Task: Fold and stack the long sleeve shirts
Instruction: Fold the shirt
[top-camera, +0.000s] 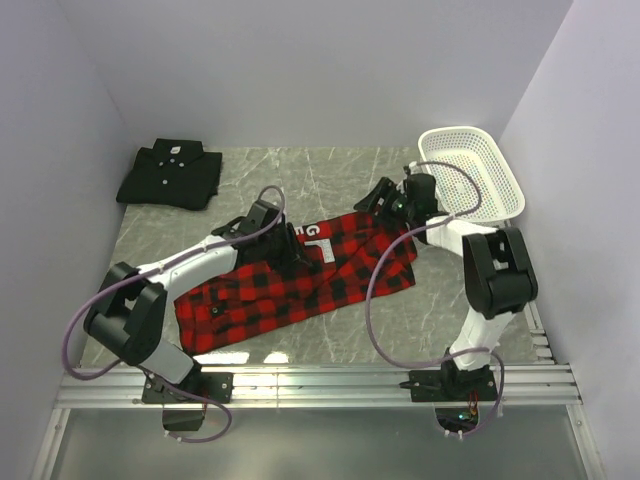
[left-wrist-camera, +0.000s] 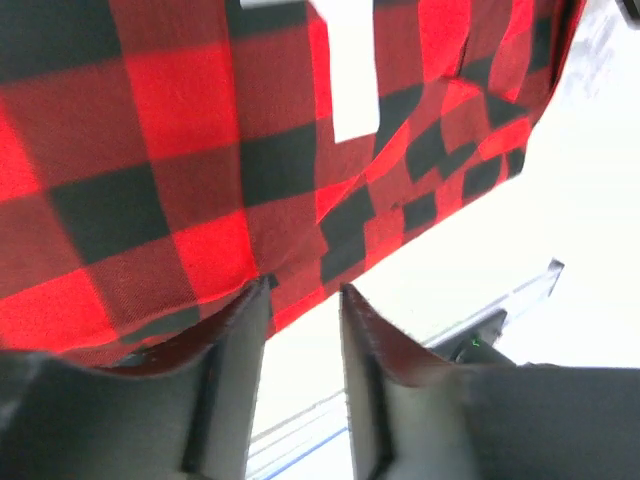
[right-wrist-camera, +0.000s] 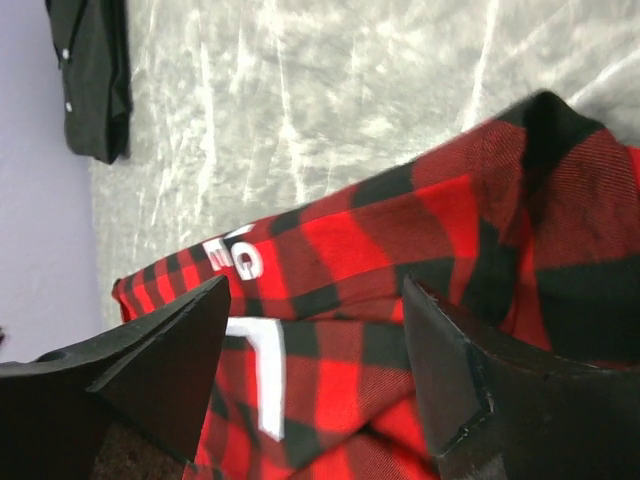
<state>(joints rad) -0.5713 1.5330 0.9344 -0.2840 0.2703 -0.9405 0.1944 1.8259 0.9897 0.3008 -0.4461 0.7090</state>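
My grippers should turn the plaid shirt straight before folding it further, because it lies slanted with one end (top-camera: 402, 262) toward the basket. They should turn it by that end and the shirt's lettered edge (top-camera: 308, 230).
The red-and-black plaid shirt (top-camera: 300, 285) lies partly folded at the table's middle, its white letters (top-camera: 316, 236) showing. The plain black shirt (top-camera: 170, 175) lies folded at the far left. My left gripper (top-camera: 288, 246) is over the plaid shirt's middle. In the left wrist view (left-wrist-camera: 307, 290) its jaws stand a narrow gap apart, with the plaid shirt's (left-wrist-camera: 180, 120) edge at the tips. My right gripper (top-camera: 384, 200) hovers wide open above the shirt's far right corner. It is empty in the right wrist view (right-wrist-camera: 315, 285), above the plaid cloth (right-wrist-camera: 420, 220) and letters (right-wrist-camera: 235, 260).
A white mesh basket (top-camera: 445, 132) stands tilted at the far right, just behind my right arm. The black shirt (right-wrist-camera: 95, 70) shows at the upper left of the right wrist view. A metal rail (top-camera: 320, 385) runs along the near edge.
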